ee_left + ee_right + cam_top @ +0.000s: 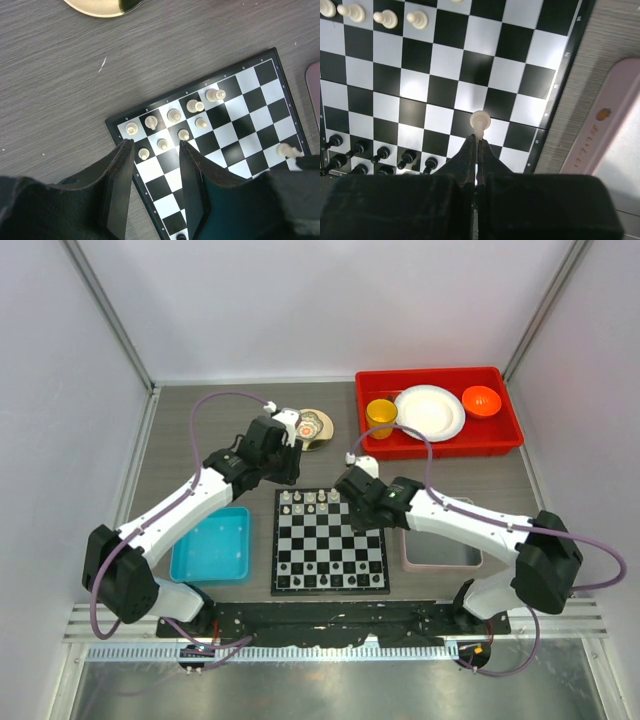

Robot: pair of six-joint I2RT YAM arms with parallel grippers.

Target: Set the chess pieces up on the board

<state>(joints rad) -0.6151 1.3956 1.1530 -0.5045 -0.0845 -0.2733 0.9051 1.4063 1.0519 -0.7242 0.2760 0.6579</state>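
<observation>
My right gripper goes on lowering the cream pawn (480, 119) before it lets go, until the pawn's base stands on a white square (470, 95), because the pawn hangs base down over free squares in the middle of the board.
The board (330, 540) lies in the middle of the table. Several cream chess pieces (174, 116) stand in its two far rows, and black pieces (381, 154) line its near rows. My right gripper (477, 137) is shut on a cream pawn (480, 121) and holds it above the board's far right part. It also shows in the top view (352, 490). My left gripper (155, 145) is open and empty, hovering over the board's far left corner, with a cream pawn (163, 144) below the gap between its fingers.
A blue bin (212, 545) sits left of the board. A pale rectangular tray (440, 545) sits right of it. A red tray (440, 412) at the back right holds a yellow cup, a white plate and an orange bowl. A gold dish (312, 427) lies behind the board.
</observation>
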